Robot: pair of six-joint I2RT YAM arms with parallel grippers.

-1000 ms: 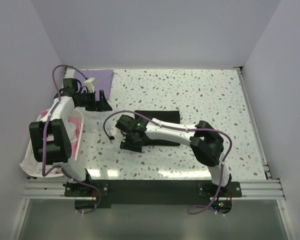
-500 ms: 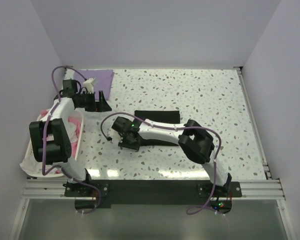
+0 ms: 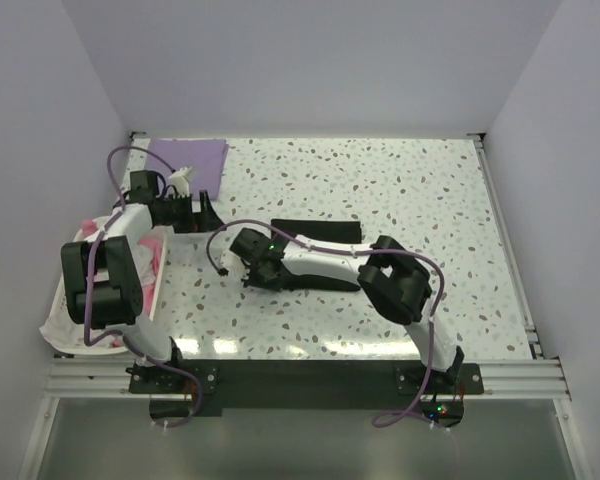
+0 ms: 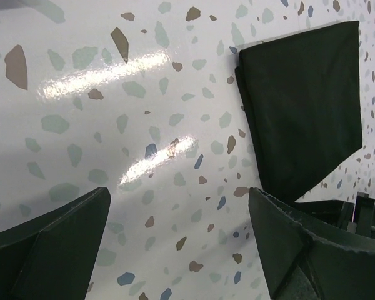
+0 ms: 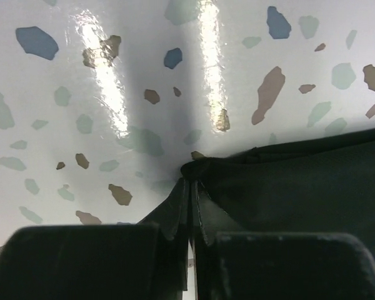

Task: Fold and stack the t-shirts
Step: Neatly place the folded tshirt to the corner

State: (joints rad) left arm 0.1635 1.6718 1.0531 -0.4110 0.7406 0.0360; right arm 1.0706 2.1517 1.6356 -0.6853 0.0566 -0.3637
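My right gripper is holding the black t-shirt's corner (image 5: 203, 169), and its side edge (image 4: 251, 125) is lying free. My open left gripper keeps going toward that edge and closes there.
A folded black t-shirt (image 3: 320, 231) lies mid-table, partly under my right arm. My right gripper (image 3: 256, 277) is at its near-left corner, and in the right wrist view the right gripper (image 5: 190, 184) is shut on a pinch of the black t-shirt's (image 5: 300, 187) edge. The lavender t-shirt (image 3: 190, 153) lies as a flat square at the far left. Near it, my left gripper (image 3: 208, 206) hovers over bare table. The left wrist view shows the left gripper (image 4: 180, 195) open and empty, with the black t-shirt (image 4: 306, 106) ahead of it.
A white lattice basket (image 3: 158, 272) holding pink and white cloth stands at the left edge beside the left arm. White walls close in the speckled table (image 3: 410, 190) on three sides. A purple cable loops off each arm.
My right gripper has closed onto the black t-shirt's corner. The left gripper has drifted slightly nearer and to the right, still open.
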